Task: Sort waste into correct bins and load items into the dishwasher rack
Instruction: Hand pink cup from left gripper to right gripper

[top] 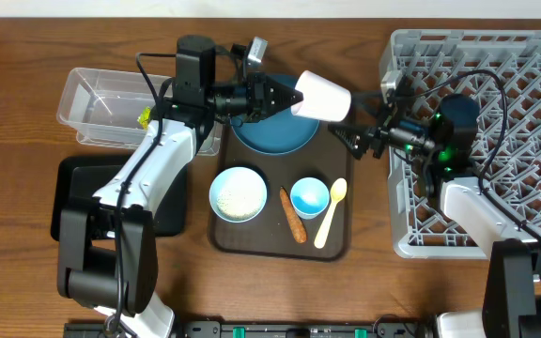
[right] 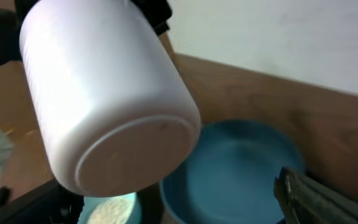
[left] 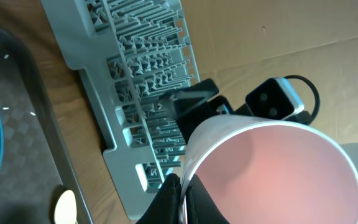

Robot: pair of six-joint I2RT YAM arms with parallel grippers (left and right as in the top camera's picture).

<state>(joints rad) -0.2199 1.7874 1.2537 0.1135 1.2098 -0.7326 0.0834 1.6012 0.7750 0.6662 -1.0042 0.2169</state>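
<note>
My left gripper is holding the small pink cup by its rim (top: 299, 98), short of the grey rack. Next, my right gripper takes the cup's base end (top: 342, 102) first.
My left gripper (top: 298, 97) is shut on the rim of the small pink cup (top: 325, 96), white outside and pink inside. It holds the cup on its side in the air over the right edge of the dark blue plate (top: 270, 138). The left wrist view shows the fingers (left: 182, 199) pinching the cup wall (left: 278, 174). My right gripper (top: 353, 140) is open just right of and below the cup, not touching it. In the right wrist view the cup's base (right: 104, 93) hangs above the plate (right: 241, 162), between my open fingers (right: 166, 208). No tissue is in view.
The brown tray (top: 341, 249) holds the pale blue bowl of rice (top: 239, 193), the small blue cup (top: 309, 197), the carrot piece (top: 293, 215) and the yellow spoon (top: 331, 212). The grey rack (top: 533, 75) stands right. The clear tub (top: 101, 103) with the yellow-green wrapper (top: 145, 117) and the black tray (top: 69, 188) are left.
</note>
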